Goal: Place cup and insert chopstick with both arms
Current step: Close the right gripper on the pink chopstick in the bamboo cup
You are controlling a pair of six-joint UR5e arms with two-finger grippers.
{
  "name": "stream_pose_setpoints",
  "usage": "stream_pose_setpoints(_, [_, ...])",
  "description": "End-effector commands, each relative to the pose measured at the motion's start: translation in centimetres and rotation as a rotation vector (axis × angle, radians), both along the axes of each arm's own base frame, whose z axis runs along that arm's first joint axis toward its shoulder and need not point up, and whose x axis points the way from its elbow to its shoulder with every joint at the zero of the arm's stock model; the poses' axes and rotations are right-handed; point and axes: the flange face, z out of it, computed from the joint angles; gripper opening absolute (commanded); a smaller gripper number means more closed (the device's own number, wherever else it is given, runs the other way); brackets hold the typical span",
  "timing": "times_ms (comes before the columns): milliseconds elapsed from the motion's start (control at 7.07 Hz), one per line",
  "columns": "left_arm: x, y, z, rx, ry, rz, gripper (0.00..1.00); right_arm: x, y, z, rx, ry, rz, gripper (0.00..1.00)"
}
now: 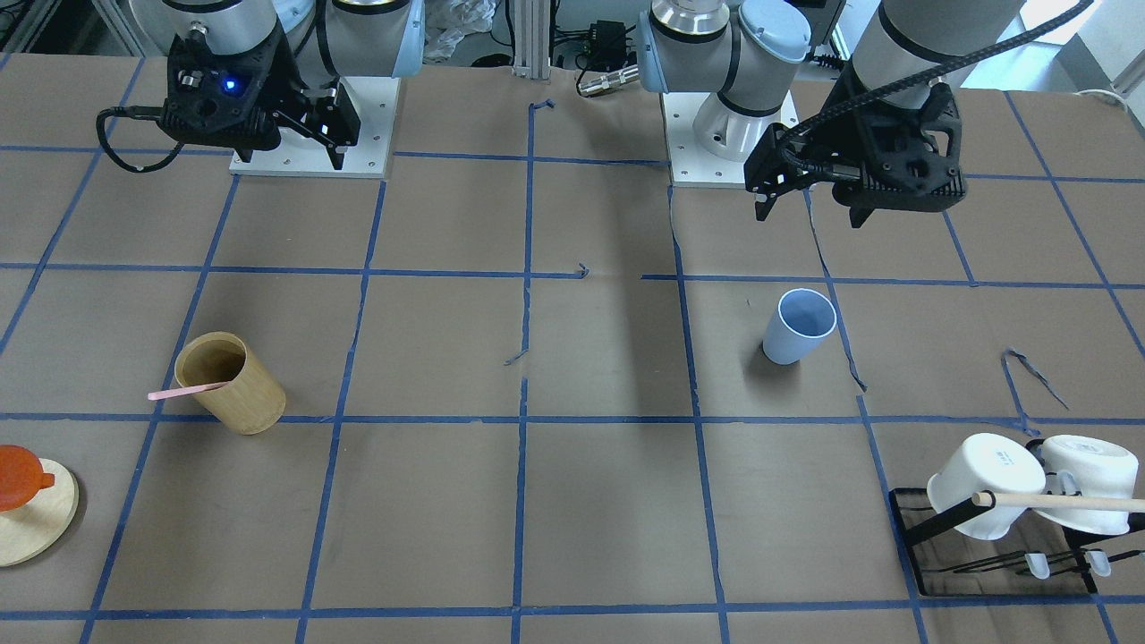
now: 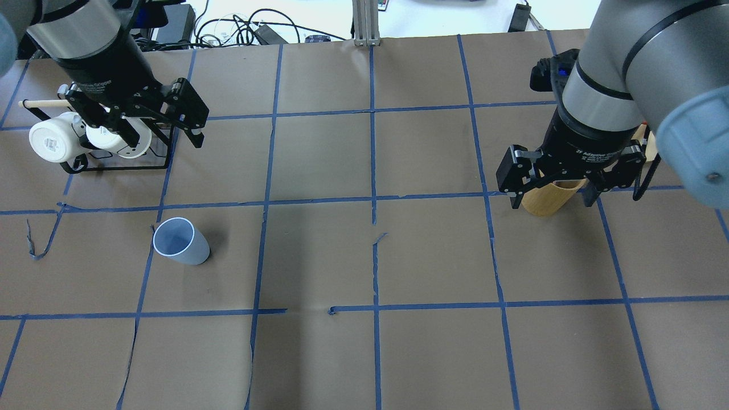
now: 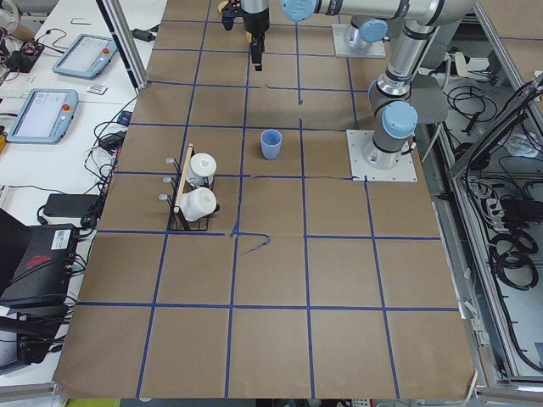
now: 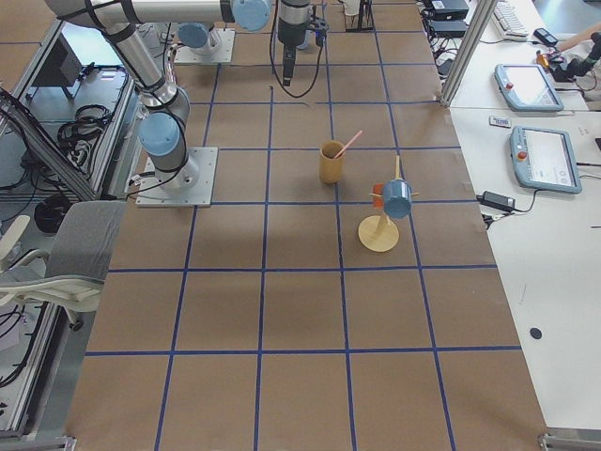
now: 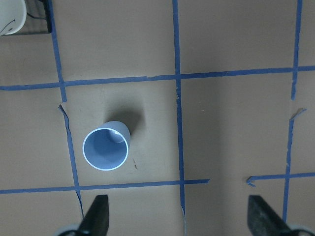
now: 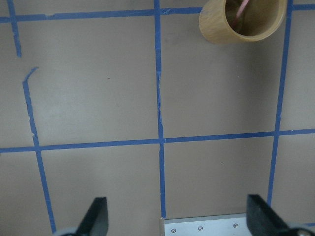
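The pink chopstick (image 1: 181, 392) should slide out when I lift it and leave the bamboo cylinder standing empty, because the cylinder's wide opening (image 1: 211, 360) gives the chopstick room.
The pale blue cup (image 1: 799, 326) stands upright on the brown table, also in the overhead view (image 2: 181, 242) and the left wrist view (image 5: 106, 148). My left gripper (image 1: 809, 213) (image 2: 165, 134) (image 5: 179, 219) is open and empty, held high, with the cup ahead of it and slightly to one side. The pink chopstick (image 1: 188, 391) (image 6: 242, 7) leans inside a tan bamboo cylinder (image 1: 234, 385) (image 2: 549, 196). My right gripper (image 1: 295, 143) (image 2: 552, 199) (image 6: 179, 219) is open and empty, high near its base, with the cylinder at the top edge of its wrist view.
A black rack (image 1: 912, 537) (image 2: 117, 166) holds two white mugs (image 1: 984, 483) and a long wooden rod (image 1: 1064, 501) on my left side. A round wooden stand (image 1: 36, 528) (image 4: 378, 235) with an orange piece sits beyond the bamboo cylinder. Blue tape lines grid the table.
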Motion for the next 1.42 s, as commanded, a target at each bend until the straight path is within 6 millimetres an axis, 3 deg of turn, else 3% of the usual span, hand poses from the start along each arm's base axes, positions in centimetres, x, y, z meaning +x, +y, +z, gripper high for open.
stream_pose_setpoints(0, [0.1, 0.1, 0.0, 0.001, 0.001, 0.002, 1.00, 0.1, -0.2, -0.2, 0.006, 0.001, -0.002, 1.00])
stream_pose_setpoints(425, [0.0, 0.6, -0.4, 0.010, 0.000, 0.000, 1.00, 0.2, -1.3, 2.6, -0.074, -0.012, 0.002, 1.00])
stream_pose_setpoints(708, [0.0, 1.4, -0.9, 0.018, 0.000, 0.002, 1.00, 0.3, -1.3, 2.9, -0.081, -0.012, -0.001, 1.00])
stream_pose_setpoints(849, [0.0, 1.4, -0.9, 0.013, 0.000, 0.002, 1.00, -0.1, -1.4, 2.1, -0.060, -0.005, -0.009, 1.00])
stream_pose_setpoints(991, [0.1, 1.4, -0.9, 0.013, 0.000, 0.002, 1.00, -0.5, -3.3, 0.0, -0.031, 0.008, -0.004, 1.00])
stream_pose_setpoints(1132, [0.0, 1.4, -0.9, 0.013, 0.000, 0.000, 1.00, -0.9, -6.4, -0.9, -0.118, 0.009, -0.008, 1.00])
stream_pose_setpoints(1274, [0.0, 1.4, -0.9, 0.013, 0.000, 0.000, 1.00, -1.4, -7.7, -0.5, -0.210, 0.009, -0.020, 1.00])
